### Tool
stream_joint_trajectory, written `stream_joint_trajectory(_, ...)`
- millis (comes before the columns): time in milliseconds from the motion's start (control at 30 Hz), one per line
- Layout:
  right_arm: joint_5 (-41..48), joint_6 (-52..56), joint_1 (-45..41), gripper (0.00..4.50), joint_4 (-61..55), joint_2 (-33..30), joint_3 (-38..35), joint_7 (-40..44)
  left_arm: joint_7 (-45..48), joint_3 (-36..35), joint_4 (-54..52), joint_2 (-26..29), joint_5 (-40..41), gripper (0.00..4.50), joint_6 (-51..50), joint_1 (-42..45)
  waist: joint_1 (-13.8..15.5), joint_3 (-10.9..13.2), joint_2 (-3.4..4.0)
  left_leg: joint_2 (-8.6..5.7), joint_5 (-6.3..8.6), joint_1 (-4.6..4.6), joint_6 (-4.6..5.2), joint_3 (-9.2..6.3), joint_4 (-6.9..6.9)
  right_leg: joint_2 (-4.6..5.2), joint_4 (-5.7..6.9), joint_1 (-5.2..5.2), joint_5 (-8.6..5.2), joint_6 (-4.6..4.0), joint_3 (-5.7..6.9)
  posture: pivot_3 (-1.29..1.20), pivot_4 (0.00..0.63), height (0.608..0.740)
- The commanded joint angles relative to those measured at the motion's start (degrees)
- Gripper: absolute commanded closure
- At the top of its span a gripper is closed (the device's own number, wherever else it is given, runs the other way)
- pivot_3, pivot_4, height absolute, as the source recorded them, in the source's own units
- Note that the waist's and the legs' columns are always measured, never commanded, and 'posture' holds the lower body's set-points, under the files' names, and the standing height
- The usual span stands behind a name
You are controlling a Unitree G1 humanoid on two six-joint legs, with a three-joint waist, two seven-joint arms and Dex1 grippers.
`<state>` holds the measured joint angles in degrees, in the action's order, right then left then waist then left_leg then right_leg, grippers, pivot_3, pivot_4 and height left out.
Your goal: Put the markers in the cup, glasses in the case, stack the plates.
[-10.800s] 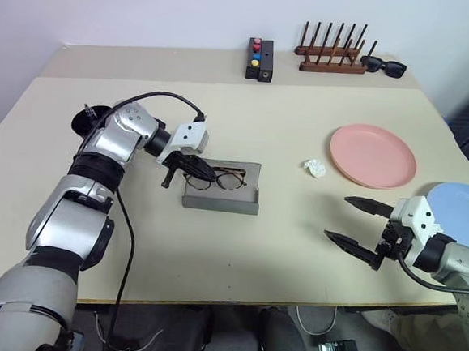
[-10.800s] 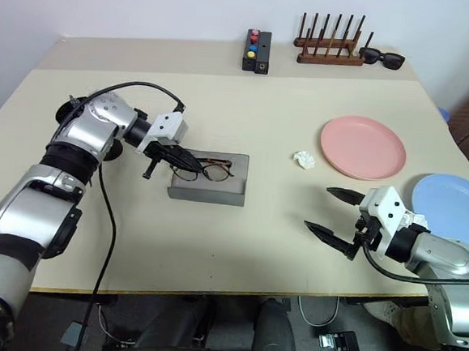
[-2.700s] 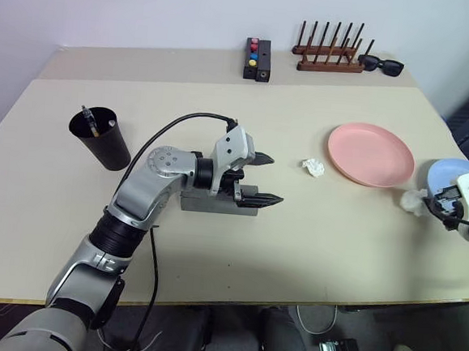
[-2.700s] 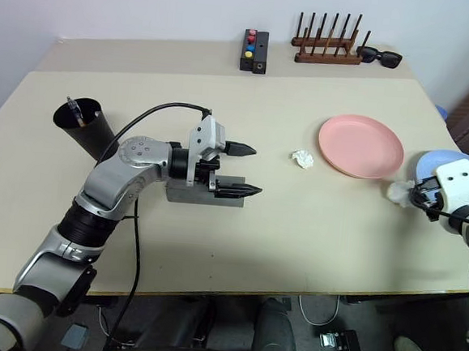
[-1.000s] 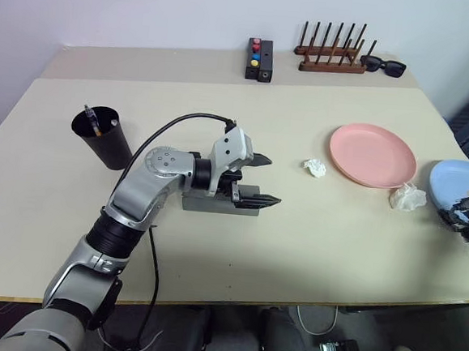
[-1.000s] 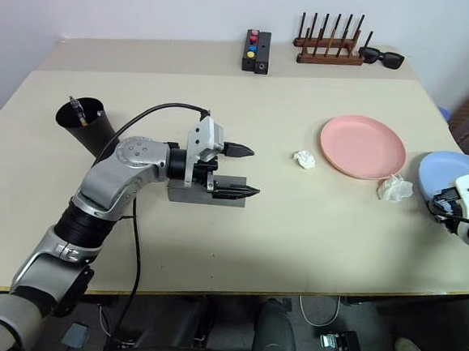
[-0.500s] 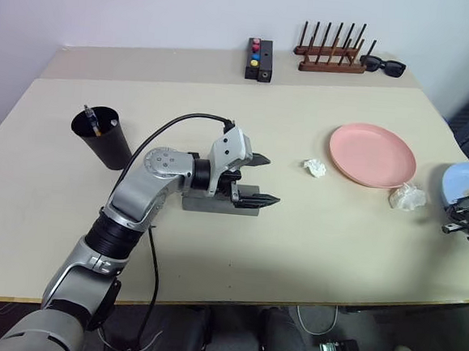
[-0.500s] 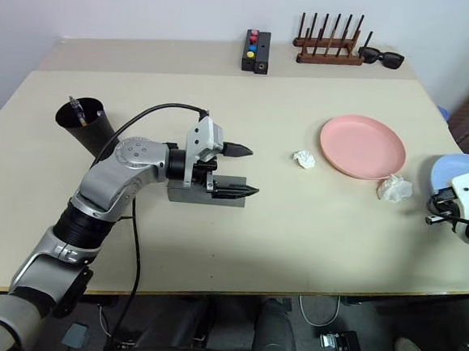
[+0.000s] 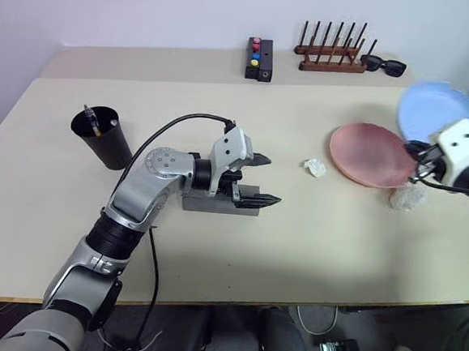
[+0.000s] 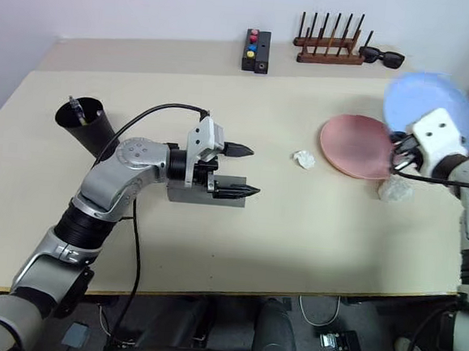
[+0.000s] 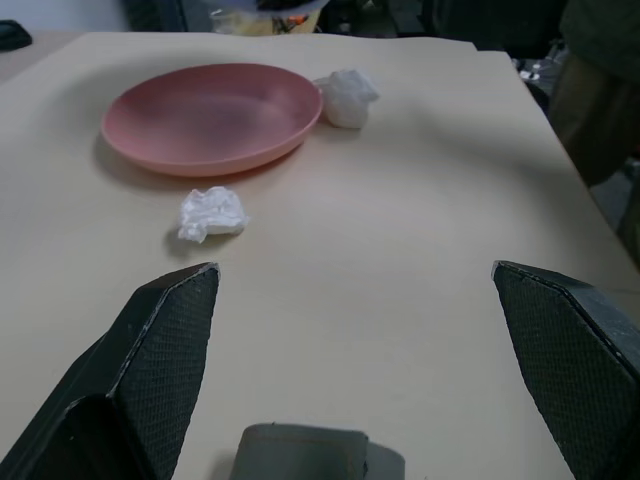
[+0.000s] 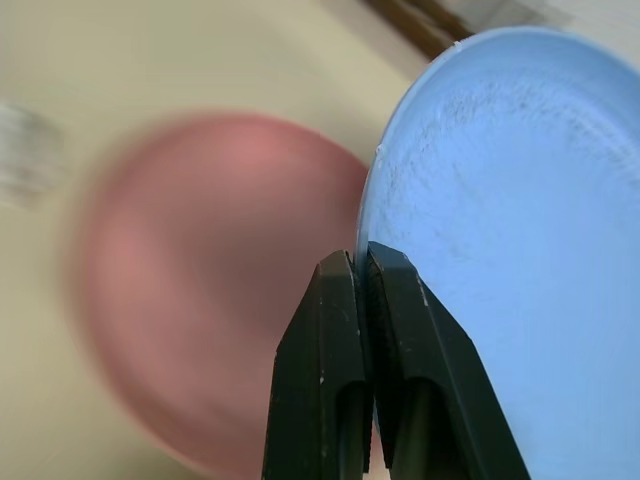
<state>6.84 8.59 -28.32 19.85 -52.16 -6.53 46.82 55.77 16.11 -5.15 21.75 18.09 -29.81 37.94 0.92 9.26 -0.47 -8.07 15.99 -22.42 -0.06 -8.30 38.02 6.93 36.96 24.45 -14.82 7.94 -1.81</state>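
The light blue plate (image 9: pixel 436 112) hangs open side up next to the empty pink plate (image 9: pixel 369 155), so I should keep carrying it over with my right gripper until the rims of both plates line up.
My right gripper (image 12: pixel 360 260) is shut on the rim of the light blue plate (image 9: pixel 437 108) and holds it tilted in the air, just right of the salmon pink plate (image 9: pixel 370 154) on the table. Mid-table, my left gripper (image 9: pixel 271 180) stands open just above the grey case (image 9: pixel 216 204), nothing between its fingers. The glasses are at the back right, beside the peg rack. The black cup (image 9: pixel 104 138) stands at the left with markers (image 9: pixel 89 120) sticking out of it.
Two crumpled white paper balls lie on the table, one (image 9: pixel 314 167) left of the pink plate and one (image 9: pixel 403 198) below the right gripper. At the back stand a wooden peg rack (image 9: pixel 332 53), black sunglasses (image 9: pixel 383 67) and a black button box (image 9: pixel 258 59).
My right gripper has risen from the table's right edge with the blue plate and swung left and back toward the pink plate. The left arm has stayed still, its gripper open.
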Motion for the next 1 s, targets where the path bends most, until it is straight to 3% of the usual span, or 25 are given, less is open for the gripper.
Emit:
stream_joint_trajectory(33,-0.96,-1.73,-2.81,4.44,1.86,0.75,1.9,2.34,-0.45,-0.69,-1.84,-0.27,0.37,0.0,0.44,0.11,-0.1,0.0,0.0,0.0,0.0,0.0,0.01,0.0,0.01,0.0,0.0,0.0,0.0,0.0,0.0,0.0,0.15,0.74)
stream_joint_trajectory(267,-4.51,-6.66,-7.72,4.44,11.18,2.5,6.89,5.06,-1.51,-1.19,-3.25,0.56,0.41,0.0,-0.11,-0.65,-0.35,0.0,0.02,0.02,0.0,0.0,0.0,0.03,-0.04,0.0,0.02,0.07,0.0,0.0,0.0,0.0,0.15,0.74)
stream_joint_trajectory(600,-3.21,-3.47,-5.88,4.44,6.16,2.74,7.8,12.12,-2.59,-1.48,-4.44,1.16,0.63,0.0,-0.71,-1.57,-0.25,0.0,0.02,0.02,0.0,0.0,0.0,0.03,-0.02,-0.01,0.02,0.07,0.0,0.0,0.0,0.0,0.15,0.74)
stream_joint_trajectory(700,-3.45,-3.11,-5.34,3.67,5.32,2.68,7.3,12.18,-2.74,-1.4,-4.39,1.09,0.56,0.0,-0.67,-1.6,-0.29,0.0,0.02,0.02,0.01,0.0,0.0,0.02,-0.02,-0.01,0.02,0.07,0.0,0.0,0.0,0.0,0.15,0.74)
stream_joint_trajectory(767,-3.15,-1.83,-5.03,2.8,4.22,2.67,6.41,11.43,-2.74,-1.45,-4.19,1.11,0.54,0.0,-0.57,-1.5,-0.26,0.0,0.02,0.02,0.01,0.0,0.0,0.02,-0.02,-0.01,0.02,0.07,0.0,0.0,0.0,0.0,0.15,0.74)
stream_joint_trajectory(1000,-2.1,1.42,-3.67,2.8,-0.08,1.36,3.39,9.22,-2.58,-1.29,-3.76,0.99,0.46,0.0,-0.22,-1.52,-0.22,0.0,0.02,0.02,0.01,0.0,0.0,0.02,-0.02,0.0,0.02,0.07,0.0,0.0,0.0,0.0,0.15,0.74)
